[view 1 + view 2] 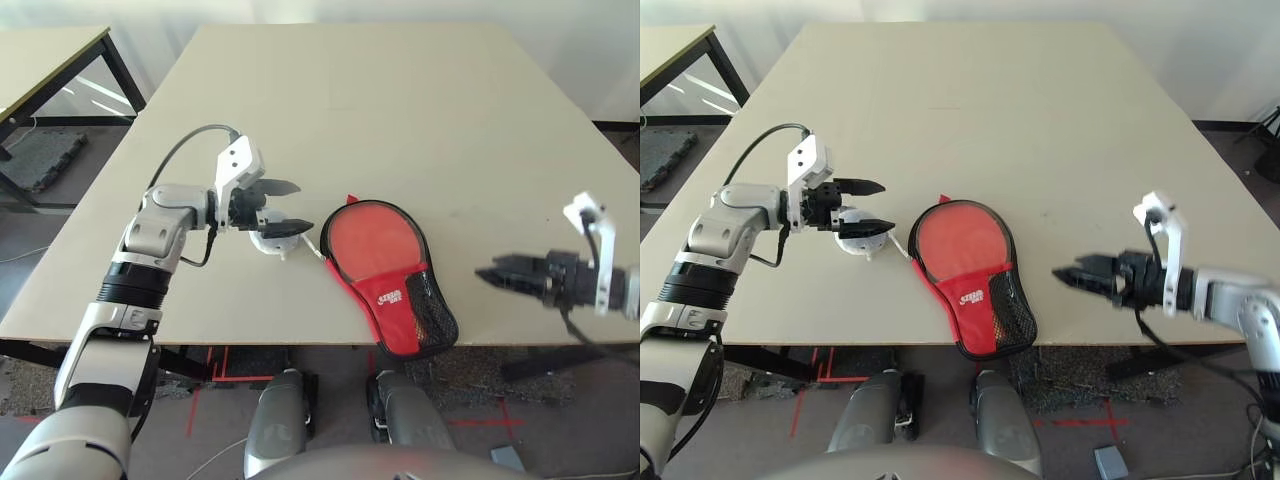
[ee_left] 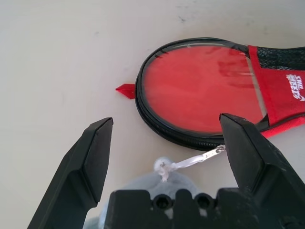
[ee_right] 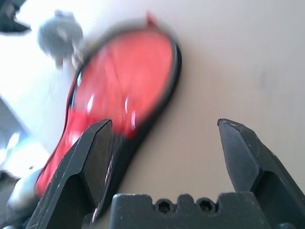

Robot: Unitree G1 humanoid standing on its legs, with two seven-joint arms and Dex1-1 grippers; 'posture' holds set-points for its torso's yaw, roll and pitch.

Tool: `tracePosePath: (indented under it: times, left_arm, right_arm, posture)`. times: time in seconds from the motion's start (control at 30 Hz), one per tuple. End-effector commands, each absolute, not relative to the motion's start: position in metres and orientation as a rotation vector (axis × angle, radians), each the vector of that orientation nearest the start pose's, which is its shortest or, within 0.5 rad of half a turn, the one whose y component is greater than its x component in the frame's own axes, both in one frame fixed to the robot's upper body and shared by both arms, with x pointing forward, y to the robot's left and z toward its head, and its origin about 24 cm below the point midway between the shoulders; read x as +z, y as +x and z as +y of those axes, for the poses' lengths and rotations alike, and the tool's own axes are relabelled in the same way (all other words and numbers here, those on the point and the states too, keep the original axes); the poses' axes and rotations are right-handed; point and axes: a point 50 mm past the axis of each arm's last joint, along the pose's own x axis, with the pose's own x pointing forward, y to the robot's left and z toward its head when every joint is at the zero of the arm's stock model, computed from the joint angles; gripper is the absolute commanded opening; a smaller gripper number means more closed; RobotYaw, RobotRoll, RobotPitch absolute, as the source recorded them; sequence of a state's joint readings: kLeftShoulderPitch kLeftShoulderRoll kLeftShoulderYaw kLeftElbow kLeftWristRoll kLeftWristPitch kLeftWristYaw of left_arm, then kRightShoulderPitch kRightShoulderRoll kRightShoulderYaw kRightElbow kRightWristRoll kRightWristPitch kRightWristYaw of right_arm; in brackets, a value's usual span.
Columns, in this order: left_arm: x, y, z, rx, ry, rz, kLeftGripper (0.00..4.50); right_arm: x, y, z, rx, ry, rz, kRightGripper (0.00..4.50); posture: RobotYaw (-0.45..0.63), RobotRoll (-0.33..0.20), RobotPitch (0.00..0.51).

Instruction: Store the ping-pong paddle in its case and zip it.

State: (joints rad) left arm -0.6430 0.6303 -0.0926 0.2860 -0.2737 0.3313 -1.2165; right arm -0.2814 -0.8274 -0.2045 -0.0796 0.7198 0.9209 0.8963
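The case (image 1: 378,262) is lying loose next to my right gripper. My right gripper should keep the mesh side (image 1: 426,288) still before my left gripper pulls the zip by the plush toy.
The red case (image 1: 366,246) with black edging lies flat near the table's front edge. Its round end points away from me, and its mesh pocket (image 1: 432,308) and white logo are at the near end. The ping-pong paddle shows through the case's clear window. A pale zip pull (image 2: 198,159) sticks out on the case's left side. Left of the case, my left gripper (image 1: 283,207) is open above a small grey-white plush toy (image 1: 270,238). To the right of the case, my right gripper (image 1: 1065,273) hovers low, open and holding nothing, pointing at the case (image 3: 119,86).
The case's near end slightly overhangs the front edge of the beige table (image 1: 350,100). A small red tab (image 2: 126,89) pokes out at its round end. A second table (image 1: 50,60) stands at the back left. The floor shows below the front edge.
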Motion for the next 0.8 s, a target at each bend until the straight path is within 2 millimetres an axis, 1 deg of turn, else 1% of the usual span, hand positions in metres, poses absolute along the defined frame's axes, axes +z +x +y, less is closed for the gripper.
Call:
tracePosePath:
  times: [0.03,0.07,0.17,0.23,0.3,0.43,0.57,0.67,0.8]
  left_arm:
    - [0.158,0.321,0.204,-1.126,0.32,0.216,4.5]
    - [0.158,0.319,0.207,-1.114,0.319,0.222,4.5]
    - [0.158,0.318,0.211,-1.081,0.318,0.222,4.5]
    - [0.158,0.317,0.214,-1.056,0.313,0.226,4.5]
    - [0.156,0.315,0.215,-1.041,0.305,0.233,4.5]
    - [0.154,0.31,0.219,-1.011,0.279,0.255,4.5]
    - [0.151,0.307,0.223,-0.97,0.244,0.286,4.5]
    - [0.148,0.306,0.223,-0.96,0.229,0.3,4.5]
    - [0.145,0.307,0.22,-0.955,0.206,0.311,4.5]
  right_arm:
    - [0.138,0.274,-0.225,0.894,0.074,0.445,4.48]
    - [0.137,0.28,-0.215,0.913,0.057,0.427,4.48]
    - [0.133,0.293,-0.196,0.938,0.015,0.398,4.48]
    - [0.128,0.299,-0.188,0.949,-0.033,0.404,4.48]
    - [0.122,0.302,-0.184,0.956,-0.068,0.422,4.48]
    - [0.113,0.302,-0.184,0.989,-0.142,0.463,4.48]
    - [0.11,0.294,-0.189,1.036,-0.178,0.49,4.48]
    - [0.103,0.289,-0.192,1.046,-0.183,0.523,4.48]
    - [0.096,0.283,-0.192,1.06,-0.166,0.57,4.48]
  posture:
    - [0.09,0.0,0.085]
    - [0.1,0.0,0.085]
    - [0.11,0.0,0.084]
    - [0.12,0.0,0.083]
    - [0.13,0.0,0.084]
    - [0.14,0.0,0.084]
    - [0.14,0.0,0.085]
    - [0.13,0.0,0.085]
    - [0.12,0.0,0.085]
